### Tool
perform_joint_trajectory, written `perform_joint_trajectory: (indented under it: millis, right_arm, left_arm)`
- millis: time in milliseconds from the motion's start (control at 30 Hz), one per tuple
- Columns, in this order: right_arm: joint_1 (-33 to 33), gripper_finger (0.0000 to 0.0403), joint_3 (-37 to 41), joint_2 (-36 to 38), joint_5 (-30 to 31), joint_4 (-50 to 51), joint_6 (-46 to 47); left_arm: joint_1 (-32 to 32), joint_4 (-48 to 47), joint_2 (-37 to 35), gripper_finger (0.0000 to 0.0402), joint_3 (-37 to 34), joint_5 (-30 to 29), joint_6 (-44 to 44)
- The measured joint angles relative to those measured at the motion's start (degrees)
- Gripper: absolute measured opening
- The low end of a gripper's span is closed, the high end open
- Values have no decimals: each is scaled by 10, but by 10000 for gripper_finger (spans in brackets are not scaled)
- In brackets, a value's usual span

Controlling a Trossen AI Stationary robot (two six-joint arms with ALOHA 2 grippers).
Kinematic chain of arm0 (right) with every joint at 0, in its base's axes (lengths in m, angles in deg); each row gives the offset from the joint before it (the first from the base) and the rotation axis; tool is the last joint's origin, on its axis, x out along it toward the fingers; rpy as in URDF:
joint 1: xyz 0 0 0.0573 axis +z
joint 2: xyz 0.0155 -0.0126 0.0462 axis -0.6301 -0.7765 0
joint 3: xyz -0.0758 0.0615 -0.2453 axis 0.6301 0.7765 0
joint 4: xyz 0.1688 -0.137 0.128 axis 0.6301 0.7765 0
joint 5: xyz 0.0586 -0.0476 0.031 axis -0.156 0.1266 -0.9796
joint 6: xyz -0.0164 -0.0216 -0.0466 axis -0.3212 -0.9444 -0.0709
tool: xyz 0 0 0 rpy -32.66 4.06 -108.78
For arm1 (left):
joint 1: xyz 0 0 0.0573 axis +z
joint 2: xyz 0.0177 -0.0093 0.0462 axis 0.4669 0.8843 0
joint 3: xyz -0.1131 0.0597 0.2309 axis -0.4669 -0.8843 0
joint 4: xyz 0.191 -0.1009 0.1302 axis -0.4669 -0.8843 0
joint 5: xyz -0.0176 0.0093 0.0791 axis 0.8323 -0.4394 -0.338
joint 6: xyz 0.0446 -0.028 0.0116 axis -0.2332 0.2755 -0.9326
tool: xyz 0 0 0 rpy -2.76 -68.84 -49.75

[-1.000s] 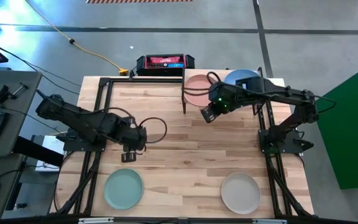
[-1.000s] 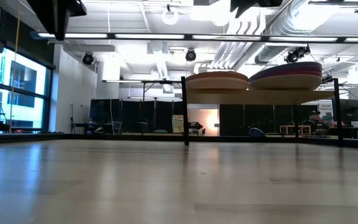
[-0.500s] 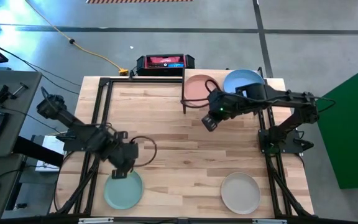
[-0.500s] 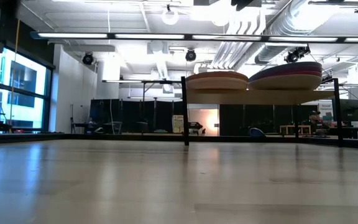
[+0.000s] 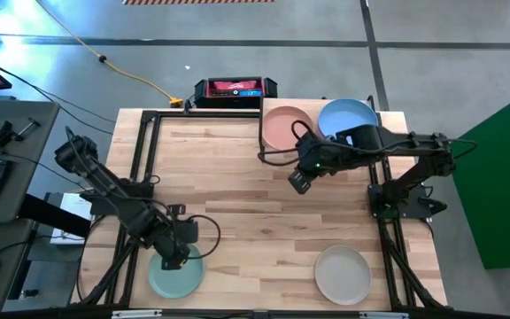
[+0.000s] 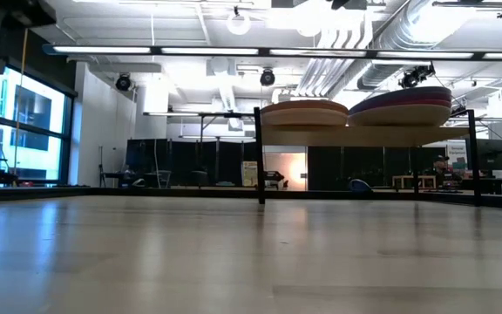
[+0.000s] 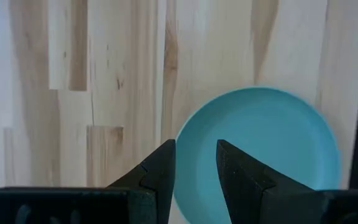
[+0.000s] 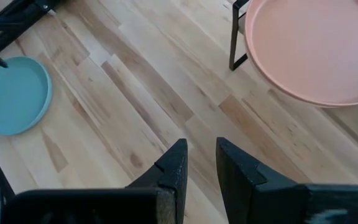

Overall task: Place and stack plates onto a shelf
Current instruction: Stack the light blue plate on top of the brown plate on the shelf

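The mint green plate's rim (image 7: 188,121) has free wood (image 7: 149,134) beside it and my left gripper's open fingers pointing across it, so I should keep lowering until they straddle it.
My left gripper (image 5: 173,260) hangs open over the far rim of the mint green plate (image 5: 172,276), which lies flat near the table's near left corner. In the left wrist view that plate's rim (image 7: 180,149) shows between my fingers (image 7: 196,165). My right gripper (image 5: 297,183) is open and empty, just near of the shelf (image 6: 364,136). On the shelf sit two stacks, one topped by a peach plate (image 5: 283,126) and one by a blue plate (image 5: 343,115). A beige plate (image 5: 342,275) lies flat at the near right.
A black frame runs along the table's left, far and right sides (image 5: 144,133). A red and black box (image 5: 235,89) sits at the far edge. The shelf's black leg (image 8: 234,43) stands close to my right gripper. Bare wood lies between the two arms.
My left gripper has moved toward the near edge, from mid-table to above the mint green plate's far rim. My right gripper has drawn back from the shelf a little toward the near edge, uncovering the blue plate. The plates have kept still.
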Motion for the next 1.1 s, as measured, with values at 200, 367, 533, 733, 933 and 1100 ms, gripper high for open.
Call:
perform_joint_trajectory:
  millis: [200,367,533,733,933,1100]
  right_arm:
    - [2,64,0,0,0,0,4]
    - [2,64,0,0,0,0,4]
    - [2,64,0,0,0,0,4]
    - [2,64,0,0,0,0,4]
    - [2,64,0,0,0,0,4]
    - [2,64,0,0,0,-1,4]
  left_arm:
    - [9,44,0,103,-56,-3,-40]
    - [26,108,0,103,-102,18,-77]
    - [42,171,0,103,-134,20,-80]
    - [47,192,18,103,-156,55,-113]
    - [43,198,65,103,-159,62,-125]
    - [43,201,100,103,-159,64,-125]
